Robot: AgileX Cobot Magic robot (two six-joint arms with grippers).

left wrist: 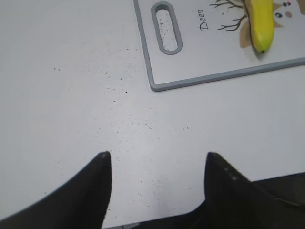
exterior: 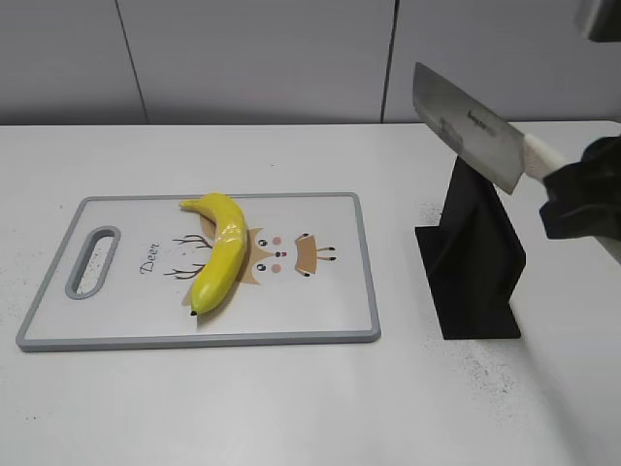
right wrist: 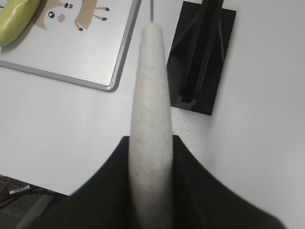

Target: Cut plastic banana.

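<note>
The cleaver's steel blade point(exterior: 468, 128) is at a slant across the black knife stand, so my right gripper should first turn it in line with the stand point(exterior: 473, 231) and then lower it in.
The yellow plastic banana point(exterior: 219, 249) lies whole on the white cutting board point(exterior: 330, 301), near its middle; its end shows in the left wrist view point(left wrist: 261, 26) and the right wrist view point(right wrist: 16, 19). My right gripper point(exterior: 568, 189) is shut on the white handle point(right wrist: 151, 109) of a cleaver, whose steel blade point(exterior: 471, 136) hangs in the air above the black knife stand point(exterior: 475, 262), right of the board. My left gripper point(left wrist: 157, 160) is open and empty over bare table, in front of the board's handle-slot end point(left wrist: 166, 27).
The black knife stand point(right wrist: 202, 52) stands right of the board. The board has a grey rim and a deer drawing point(exterior: 281, 254). The white table point(exterior: 291, 408) has dark specks. A grey wall runs behind.
</note>
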